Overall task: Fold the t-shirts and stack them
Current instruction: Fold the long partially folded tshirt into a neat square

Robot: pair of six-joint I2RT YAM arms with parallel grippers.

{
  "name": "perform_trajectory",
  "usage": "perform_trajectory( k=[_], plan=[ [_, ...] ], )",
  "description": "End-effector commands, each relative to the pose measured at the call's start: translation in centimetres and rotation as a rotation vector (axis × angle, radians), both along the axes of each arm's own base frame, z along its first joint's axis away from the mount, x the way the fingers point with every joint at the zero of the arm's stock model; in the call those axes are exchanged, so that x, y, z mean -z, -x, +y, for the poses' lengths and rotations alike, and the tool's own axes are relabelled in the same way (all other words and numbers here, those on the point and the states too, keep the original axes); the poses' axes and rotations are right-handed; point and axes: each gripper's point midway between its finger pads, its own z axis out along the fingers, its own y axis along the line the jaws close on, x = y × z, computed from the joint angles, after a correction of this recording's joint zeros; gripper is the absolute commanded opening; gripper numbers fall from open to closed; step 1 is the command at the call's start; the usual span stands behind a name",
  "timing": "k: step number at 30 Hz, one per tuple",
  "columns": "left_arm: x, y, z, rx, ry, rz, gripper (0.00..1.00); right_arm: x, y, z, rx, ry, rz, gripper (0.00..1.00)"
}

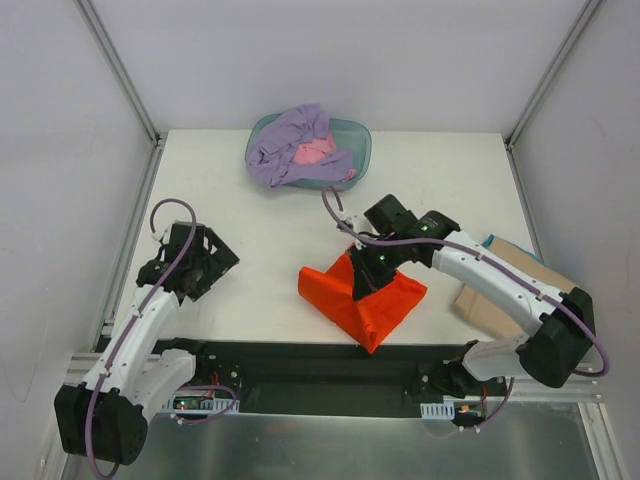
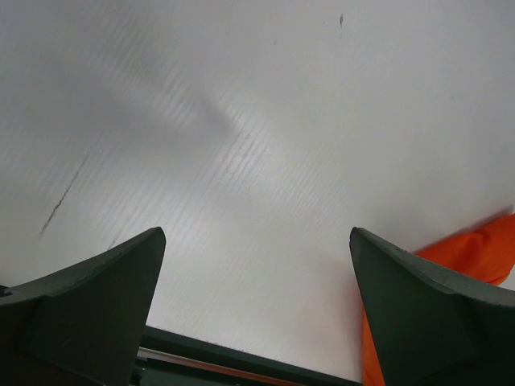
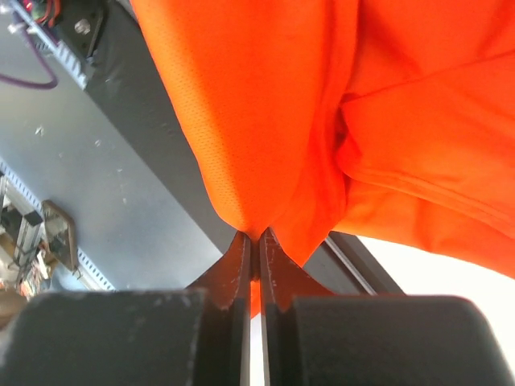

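Note:
The orange-red t-shirt lies at a slant with a corner over the black rail (image 1: 371, 344). My right gripper should pull its fold (image 1: 358, 296) back flat before both grippers turn the t-shirt straight.
The bright orange-red t-shirt (image 1: 365, 300) lies bunched near the table's front edge, right of centre. My right gripper (image 1: 368, 270) is shut on a fold of it and holds that part lifted; in the right wrist view the cloth (image 3: 322, 112) hangs from the closed fingertips (image 3: 256, 236). My left gripper (image 1: 205, 268) is open and empty over bare table at the left; its wrist view shows the gripper (image 2: 257, 241) and a corner of the orange shirt (image 2: 483, 249). The lavender-purple t-shirt (image 1: 285, 140) and the pink t-shirt (image 1: 315, 152) lie crumpled in the tub.
A translucent teal tub (image 1: 358, 140) stands at the back centre. A tan cardboard sheet (image 1: 500, 280) lies at the right edge, partly under my right arm. A black rail (image 1: 300, 365) runs along the table's front edge.

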Motion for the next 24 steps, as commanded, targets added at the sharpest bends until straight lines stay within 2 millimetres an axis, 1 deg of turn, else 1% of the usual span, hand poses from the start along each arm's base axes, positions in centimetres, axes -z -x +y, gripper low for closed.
perform_trajectory(
  k=[1, 3, 5, 8, 9, 14, 18, 20, 22, 24],
  plan=[
    [-1.4, -1.3, 0.2, -0.011, 0.001, -0.04, 0.99, -0.3, -0.9, -2.6, 0.022, 0.028, -0.028, 0.01],
    [-1.5, -1.6, 0.1, -0.009, -0.002, -0.037, 0.99, -0.3, -1.7, -3.2, 0.048, 0.026, -0.029, 0.01],
    [-1.6, -1.8, 0.1, -0.005, 0.0, -0.039, 0.99, -0.7, -2.4, -3.5, 0.068, 0.008, -0.031, 0.01],
    [-1.7, -2.2, 0.0, -0.001, -0.003, -0.041, 0.99, -1.8, -2.5, -3.2, 0.065, -0.028, -0.025, 0.01],
    [-1.7, -2.3, 0.0, 0.0, -0.004, -0.038, 0.99, -2.8, -2.5, -2.9, 0.053, -0.054, -0.032, 0.01],
    [-1.3, -2.9, -0.1, 0.005, -0.005, -0.03, 0.99, -4.6, -1.8, -2.4, 0.023, -0.1, -0.011, 0.01],
    [-1.1, -3.2, -0.2, 0.01, -0.004, -0.02, 0.99, -6.3, -1.1, -1.5, 0.004, -0.172, 0.014, 0.01],
    [-1.1, -3.5, -0.3, 0.013, -0.002, -0.017, 0.99, -6.6, -0.9, -1.3, -0.002, -0.193, 0.025, 0.01],
    [-1.0, -3.6, -0.4, 0.016, -0.001, -0.013, 0.99, -6.4, -0.6, -1.2, -0.007, -0.199, 0.044, 0.01],
    [-0.9, -3.8, -0.4, 0.017, 0.0, -0.008, 0.99, -6.5, -0.1, -0.6, -0.016, -0.23, 0.08, 0.01]
  ],
)
